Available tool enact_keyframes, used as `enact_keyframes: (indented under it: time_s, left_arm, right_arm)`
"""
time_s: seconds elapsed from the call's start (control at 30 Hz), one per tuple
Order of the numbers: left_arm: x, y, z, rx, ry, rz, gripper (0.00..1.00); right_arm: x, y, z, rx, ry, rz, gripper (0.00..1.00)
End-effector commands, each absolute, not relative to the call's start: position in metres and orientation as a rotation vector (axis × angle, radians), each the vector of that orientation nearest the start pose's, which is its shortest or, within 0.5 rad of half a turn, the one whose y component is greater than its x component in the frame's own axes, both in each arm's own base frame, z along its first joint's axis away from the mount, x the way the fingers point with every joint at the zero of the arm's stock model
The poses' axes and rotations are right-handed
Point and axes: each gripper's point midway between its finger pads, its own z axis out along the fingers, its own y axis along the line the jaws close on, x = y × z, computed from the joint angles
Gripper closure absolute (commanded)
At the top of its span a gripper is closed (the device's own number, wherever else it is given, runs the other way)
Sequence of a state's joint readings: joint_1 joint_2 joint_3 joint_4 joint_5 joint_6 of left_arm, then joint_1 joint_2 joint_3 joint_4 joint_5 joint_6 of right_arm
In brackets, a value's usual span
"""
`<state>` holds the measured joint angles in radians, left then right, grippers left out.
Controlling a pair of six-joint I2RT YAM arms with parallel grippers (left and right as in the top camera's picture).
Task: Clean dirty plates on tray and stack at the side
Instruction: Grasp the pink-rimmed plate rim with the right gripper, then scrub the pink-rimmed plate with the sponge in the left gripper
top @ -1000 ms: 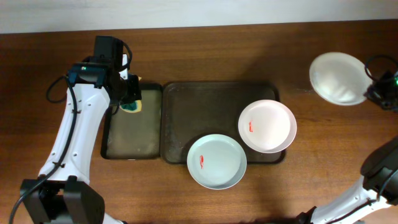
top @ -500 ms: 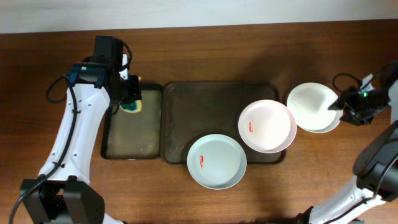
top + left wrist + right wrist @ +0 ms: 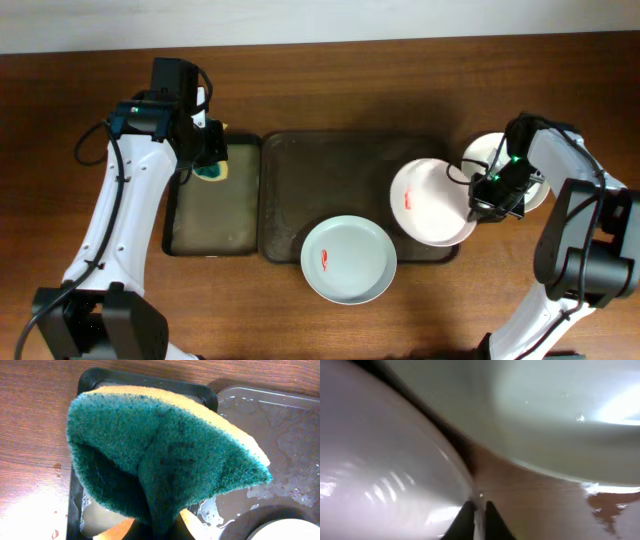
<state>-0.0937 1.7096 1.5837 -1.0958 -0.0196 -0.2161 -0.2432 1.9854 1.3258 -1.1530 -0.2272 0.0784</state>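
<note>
The pinkish plate sticks out over the large tray's edge beside the white plate, so my right gripper should regrip and shift it to the large tray's middle (image 3: pixel 356 176).
The large dark tray (image 3: pixel 340 165) holds a pinkish plate (image 3: pixel 428 205) with a red smear, overhanging its right rim. A pale mint plate (image 3: pixel 350 262) with a red smear overhangs the front rim. A white plate (image 3: pixel 492 158) lies on the table right of the tray, partly under my right arm. My right gripper (image 3: pixel 479 207) is shut on the pinkish plate's right rim; in the right wrist view its jaws (image 3: pixel 479 516) pinch that rim (image 3: pixel 380 465). My left gripper (image 3: pixel 210 162) is shut on a green and yellow sponge (image 3: pixel 165 450) above the smaller tray.
The smaller narrow dark tray (image 3: pixel 210 225) lies left of the large tray, wet inside; its rim also shows in the left wrist view (image 3: pixel 150 382). The large tray's floor is wet (image 3: pixel 280 435). Bare wooden table (image 3: pixel 560 290) surrounds both trays.
My right gripper carried the white plate in from the far right, set it down beside the tray, then shut on the pinkish plate's rim. The left arm has not moved.
</note>
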Motion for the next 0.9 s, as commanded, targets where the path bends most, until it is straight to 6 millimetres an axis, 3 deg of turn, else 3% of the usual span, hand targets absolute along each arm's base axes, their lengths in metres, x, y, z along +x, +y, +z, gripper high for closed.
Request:
enact_keyframes:
  time_s: [0.0,0.13,0.27,0.3,0.33,0.37,0.47,0.53,0.6,0.63,0.77,0.87]
  left_arm:
    - [0.393,-0.031,0.175,-0.169,2.772,-0.036,1.0]
    - [0.405,-0.045,0.181,-0.143,2.72,-0.143,1.0]
    - [0.418,-0.067,0.188,-0.063,2.655,-0.168,1.0]
    - [0.423,-0.085,0.189,0.045,2.628,-0.172,1.0]
    - [0.424,-0.093,0.188,0.073,2.625,-0.174,1.0]
    - [0.424,-0.101,0.185,0.099,2.627,-0.18,1.0]
    - [0.425,-0.119,0.189,0.141,2.616,-0.276,1.0]
    - [0.425,-0.136,0.199,0.182,2.595,-0.402,1.0]
    - [0.428,-0.151,0.21,0.217,2.566,-0.49,1.0]
    - [0.428,-0.155,0.208,0.228,2.565,-0.493,1.0]
    - [0.434,-0.184,0.184,0.302,2.581,-0.512,1.0]
    - [0.439,-0.209,0.157,0.361,2.603,-0.525,1.0]
  right_arm:
    - [0.323,-0.003,0.02,0.487,3.201,0.573,0.96]
    - [0.364,0.03,0.035,0.442,3.092,0.578,0.96]
    - [0.381,0.078,0.034,0.338,3.048,0.551,0.96]
    - [0.386,0.092,0.034,0.312,3.027,0.539,0.92]
    - [0.387,0.1,0.034,0.286,3.02,0.536,0.58]
    - [0.389,0.107,0.035,0.244,3.01,0.535,0.49]
    - [0.409,0.105,0.051,0.055,2.934,0.525,0.5]
    - [0.421,0.101,0.06,0.041,2.894,0.517,0.53]
    - [0.423,0.092,0.057,0.046,2.892,0.476,0.64]
    - [0.42,0.087,0.052,0.053,2.906,0.437,0.63]
    - [0.414,0.084,0.026,0.054,2.922,0.414,0.62]
    - [0.415,0.085,0.025,0.052,2.916,0.419,0.72]
